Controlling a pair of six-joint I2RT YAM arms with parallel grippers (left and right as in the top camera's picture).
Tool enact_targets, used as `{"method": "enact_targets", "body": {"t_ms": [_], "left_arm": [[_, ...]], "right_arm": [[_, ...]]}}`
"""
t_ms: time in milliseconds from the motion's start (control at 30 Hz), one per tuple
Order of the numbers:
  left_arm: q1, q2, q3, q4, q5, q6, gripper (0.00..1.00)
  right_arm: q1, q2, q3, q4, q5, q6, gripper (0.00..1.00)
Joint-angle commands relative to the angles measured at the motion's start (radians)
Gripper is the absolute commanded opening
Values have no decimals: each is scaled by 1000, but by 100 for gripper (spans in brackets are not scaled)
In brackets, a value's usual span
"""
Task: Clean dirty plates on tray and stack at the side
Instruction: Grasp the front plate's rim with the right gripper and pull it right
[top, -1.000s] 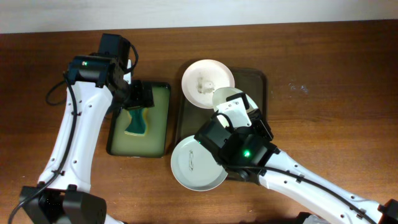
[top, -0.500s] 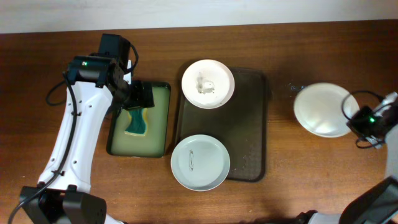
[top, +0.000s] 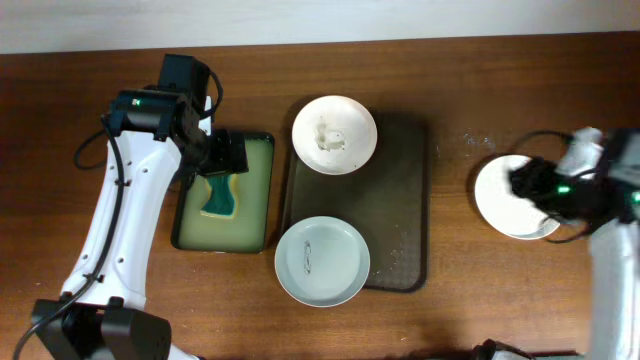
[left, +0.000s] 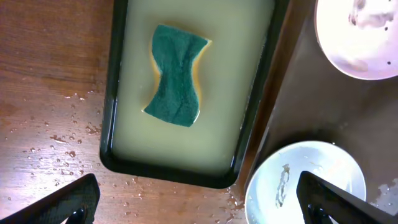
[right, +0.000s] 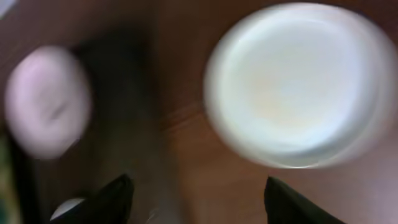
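The near white plate sticks out over the brown tray's corner, so my right gripper needs to shift it to that tray's middle (top: 378, 205) before my left gripper wipes it.
Two white plates rest on the dark brown tray (top: 400, 200): one smeared plate (top: 334, 134) at its far edge and another (top: 322, 261) at its near left corner. A third plate (top: 495, 200) lies on the bare table to the right. My right gripper (top: 535, 185) hovers over that plate's right part. In the blurred right wrist view this gripper (right: 202, 199) is open and empty, with the plate (right: 298, 84) just beyond its fingertips. My left gripper (left: 196, 202) is wide open above the far end of the small green tray (left: 112, 93).
The black-rimmed tray (top: 190, 225) left of the brown tray holds pale liquid and a teal sponge (top: 219, 197). Water drops lie on the wood (left: 68, 149) beside it. The left arm (top: 120, 210) reaches over the table's left side.
The right arm carried a plate from the tray to the table's right side, set it down and opened its jaws. The left arm stayed still.
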Motion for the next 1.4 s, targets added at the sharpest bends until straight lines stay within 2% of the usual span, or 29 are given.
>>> {"method": "enact_targets", "body": {"t_ms": [0, 33, 67, 200, 300, 367, 433, 500, 633, 700, 733, 833, 1033, 1167, 1267, 1300, 1367], "left_arm": [[2, -16, 1, 2, 6, 5, 100], [2, -16, 1, 1, 6, 5, 100], [2, -16, 1, 1, 6, 5, 100], [2, -16, 1, 2, 7, 5, 100], [2, -16, 1, 2, 6, 5, 100], [2, -16, 1, 2, 6, 5, 100], [2, -16, 1, 1, 6, 5, 99], [2, -16, 1, 2, 6, 5, 100], [2, -16, 1, 1, 6, 5, 100], [2, -16, 1, 1, 6, 5, 100], [2, -16, 1, 2, 6, 5, 100], [2, -16, 1, 2, 7, 5, 99], [2, -16, 1, 9, 7, 5, 100], [1, -15, -40, 82, -7, -10, 100], [1, -15, -243, 257, -26, -10, 100], [0, -15, -299, 303, -26, -10, 96], [1, -15, -446, 455, -18, 28, 77]], "right_arm": [[274, -22, -3, -69, -7, -71, 60], [388, -3, -22, -78, -6, -70, 53], [452, 13, -39, -78, -6, -70, 50], [743, 224, -134, -47, 42, -71, 49], [833, 373, -144, 31, 37, -122, 48], [872, 482, -144, 106, 16, -122, 32], [872, 535, -144, 132, 23, -85, 12], [837, 529, -135, 139, 27, -84, 4], [710, 470, -56, 110, 108, -79, 4], [620, 458, -16, 116, 230, 67, 4], [592, 458, -15, 130, 220, 105, 4], [563, 459, -15, 136, 202, 119, 5], [568, 454, -5, 117, 134, 56, 36], [560, 394, 33, 49, 138, -17, 39], [560, 295, 34, 45, 138, -17, 43], [560, 281, 34, 43, 138, -16, 43], [561, 258, 34, 28, 122, -16, 44]]}}
